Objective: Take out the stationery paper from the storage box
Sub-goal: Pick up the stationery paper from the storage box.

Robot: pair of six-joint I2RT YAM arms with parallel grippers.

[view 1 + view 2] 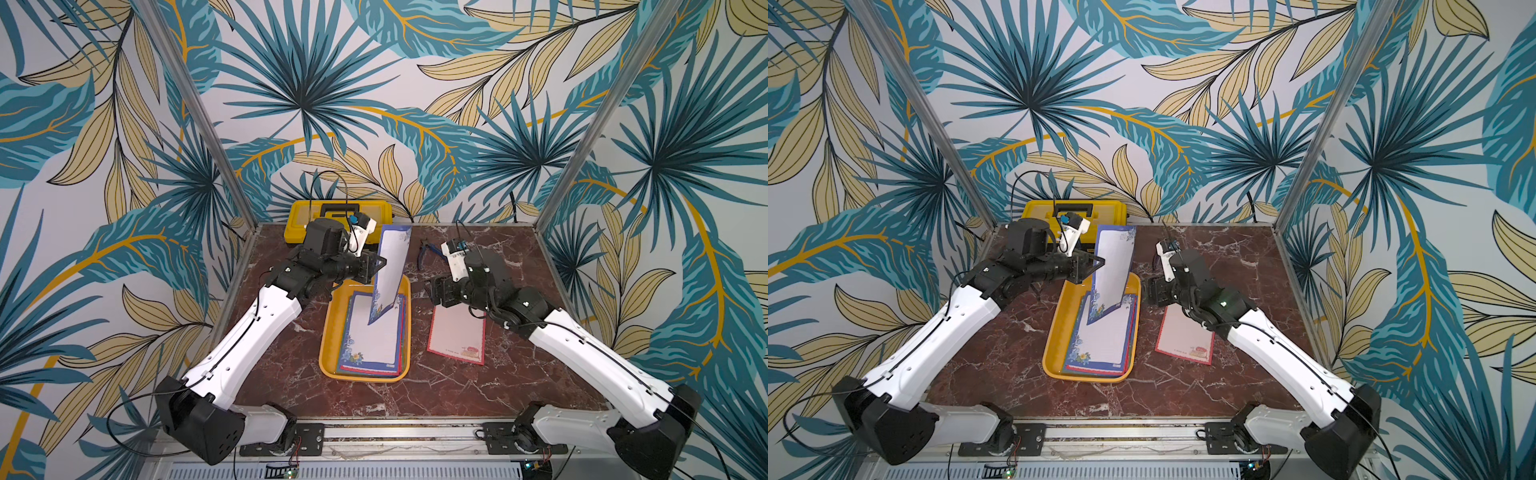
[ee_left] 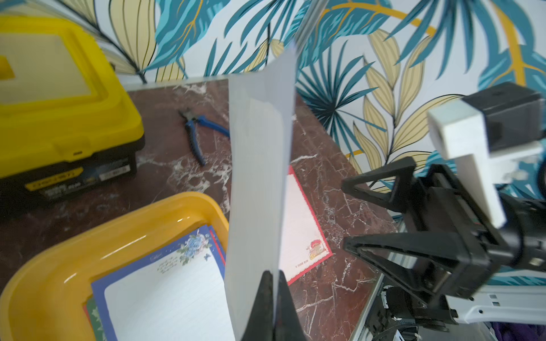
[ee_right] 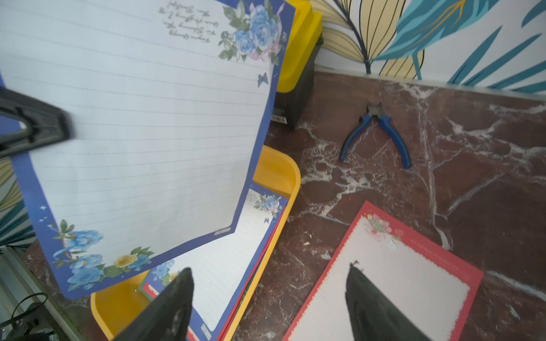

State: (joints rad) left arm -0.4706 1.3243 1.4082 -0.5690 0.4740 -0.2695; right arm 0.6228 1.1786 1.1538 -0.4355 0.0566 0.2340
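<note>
I keep moving my open right gripper toward the hanging blue sheet's loose edge (image 1: 402,267) until its fingers are on both sides of that edge (image 1: 1127,265), as it stands clear, opposite my left gripper.
The orange-yellow storage box (image 1: 326,328) (image 1: 1054,332) sits mid-table with a stack of stationery paper (image 1: 370,336) (image 3: 224,265) in it, a blue floral sheet on top. My left gripper (image 1: 380,262) (image 2: 273,274) is shut on the edge of another blue floral sheet (image 1: 392,266) (image 3: 141,133). That sheet hangs nearly upright above the box's far end. A red scalloped sheet (image 1: 457,336) (image 3: 384,295) lies flat on the table right of the box. My right gripper (image 1: 434,291) (image 3: 269,268) is open above that sheet's far end, holding nothing.
A yellow-lidded black toolbox (image 1: 299,216) (image 2: 59,118) stands at the back left of the table, behind the left arm. Blue-handled pliers (image 1: 428,249) (image 3: 375,133) lie at the back, between the arms. Metal frame posts rise at both back corners.
</note>
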